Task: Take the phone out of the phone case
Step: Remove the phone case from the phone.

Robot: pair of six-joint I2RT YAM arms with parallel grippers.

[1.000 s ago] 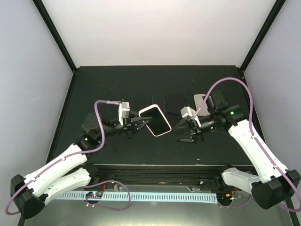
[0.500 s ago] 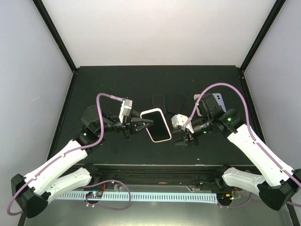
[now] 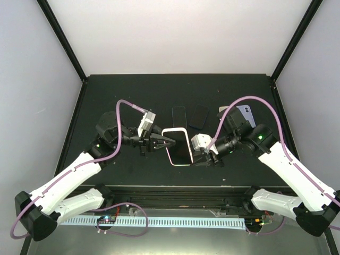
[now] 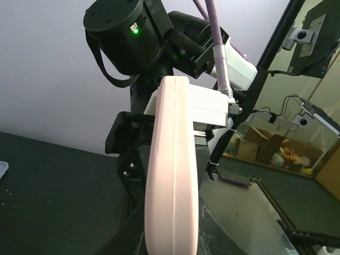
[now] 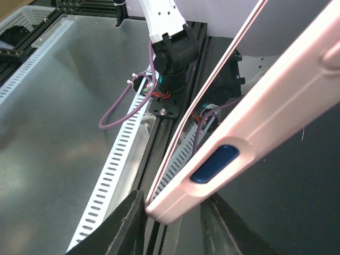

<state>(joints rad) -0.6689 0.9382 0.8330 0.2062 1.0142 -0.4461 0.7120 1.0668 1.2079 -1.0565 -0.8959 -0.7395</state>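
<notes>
My right gripper is at the pink case's corner. I should pull that corner off the phone next, before taking a new grip on the case to peel off the rest.
The phone in its pink case is held above the black table, screen up in the top view. My left gripper is shut on the case's left long edge. In the left wrist view the case shows edge-on between my dark fingers. My right gripper is at the case's right edge. In the right wrist view the case's lower corner, with a blue side button, sits between the open fingers. The left finger touches it and the right finger stands slightly off.
Two dark flat phones lie on the table behind the held phone. A lavender case lies at the right, partly behind my right arm. The black table edge and a slotted rail run along the front.
My left gripper has carried the cased phone to the right and turned it more upright. My right gripper has moved left, bringing its fingers around the case's right corner.
</notes>
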